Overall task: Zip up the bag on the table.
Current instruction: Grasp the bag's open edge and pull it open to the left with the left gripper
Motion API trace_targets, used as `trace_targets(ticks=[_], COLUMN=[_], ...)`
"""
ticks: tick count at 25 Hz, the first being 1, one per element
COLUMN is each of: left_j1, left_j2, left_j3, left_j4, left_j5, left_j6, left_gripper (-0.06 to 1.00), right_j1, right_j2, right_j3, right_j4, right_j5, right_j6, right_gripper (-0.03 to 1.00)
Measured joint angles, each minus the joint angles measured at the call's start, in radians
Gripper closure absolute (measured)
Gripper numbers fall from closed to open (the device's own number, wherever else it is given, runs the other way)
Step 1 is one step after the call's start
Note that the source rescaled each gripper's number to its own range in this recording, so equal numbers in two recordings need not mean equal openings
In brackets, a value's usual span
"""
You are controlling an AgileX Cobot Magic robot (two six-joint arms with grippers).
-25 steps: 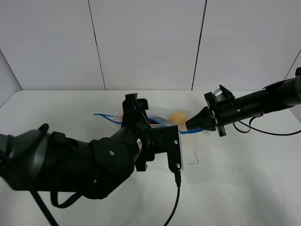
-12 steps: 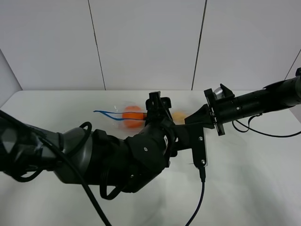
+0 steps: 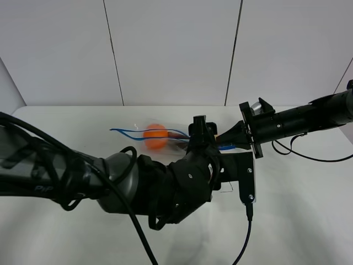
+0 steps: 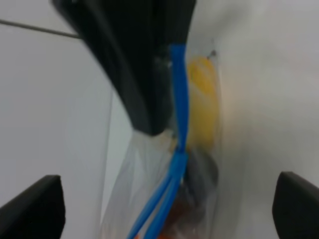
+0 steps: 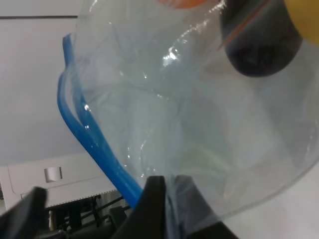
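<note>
The blue zipper strip splits at its slider (image 4: 178, 163), so I expect the zipper's open edges (image 4: 158, 205) to come together behind the slider as I pull it along.
The clear bag (image 3: 157, 138) lies on the white table (image 3: 309, 210), an orange piece showing through it. Its blue zipper strip (image 3: 124, 132) runs left to right. My right gripper (image 3: 227, 142) is shut on the strip's right end. In the left wrist view the blue strip (image 4: 177, 149) runs up into those black fingers (image 4: 144, 74), with yellow (image 4: 202, 99) and dark produce beside it. My left gripper (image 4: 164, 209) (image 3: 199, 126) is open, its fingertips (image 4: 30, 209) wide on either side of the strip, just left of the right gripper. In the right wrist view the crinkly bag (image 5: 189, 124) fills the picture.
My bulky left arm (image 3: 149, 187) covers the table's middle and hides part of the bag. A black cable (image 3: 245, 232) hangs from its wrist toward the front edge. Another cable (image 3: 300, 153) trails under the right arm. White wall panels stand behind.
My left arm has swept right along the bag toward the right gripper, uncovering the orange piece. The right arm has held still with its grip on the strip.
</note>
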Motion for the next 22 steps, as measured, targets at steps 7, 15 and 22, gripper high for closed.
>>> trace_targets(ticks=[7,15,22], left_j1=[0.0,0.019,0.056], left_j2=[0.042,0.044,0.044], left_j3=[-0.047,-0.048,-0.049], left_j4=[0.0,0.0,0.0], left_j5=[-0.009,-0.017,-0.046], left_j6=[0.037,0.041,0.048], left_gripper=[0.1,0.3,0.4], right_j1=[0.0,0.0,0.0], right_j2=[0.0,0.0,0.0], right_j3=[0.0,0.0,0.0], right_j4=[0.0,-0.002,-0.002], right_j5=[0.0,0.0,0.0], right_j6=[0.003,0.003,0.003], right_gripper=[0.97,0.97,0.97])
